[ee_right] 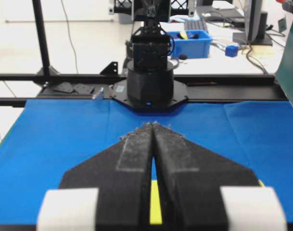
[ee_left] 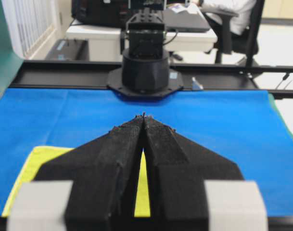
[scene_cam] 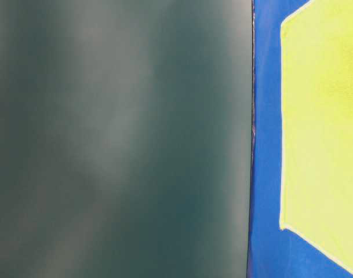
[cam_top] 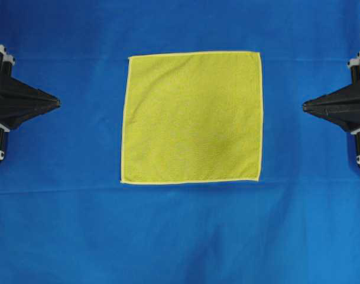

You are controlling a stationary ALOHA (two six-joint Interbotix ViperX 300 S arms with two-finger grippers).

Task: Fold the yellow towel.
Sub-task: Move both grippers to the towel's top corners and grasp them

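My left gripper should keep moving to the flat yellow towel's nearest upper corner until my fingers close on that corner, because open blue cloth lies from my left gripper to there.
The yellow towel lies flat and unfolded, a full square on the blue cloth, in the middle of the overhead view. My left gripper is shut and empty at the left edge, well clear of the towel's left hem. My right gripper is shut and empty at the right edge, clear of the right hem. In the left wrist view the towel shows below the closed gripper. In the right wrist view a strip of towel shows under the closed gripper. The table-level view shows part of the towel.
The blue cloth covers the whole table. The opposite arm's base stands at the far edge in the left wrist view, and the other base in the right wrist view. A blurred dark green surface fills most of the table-level view.
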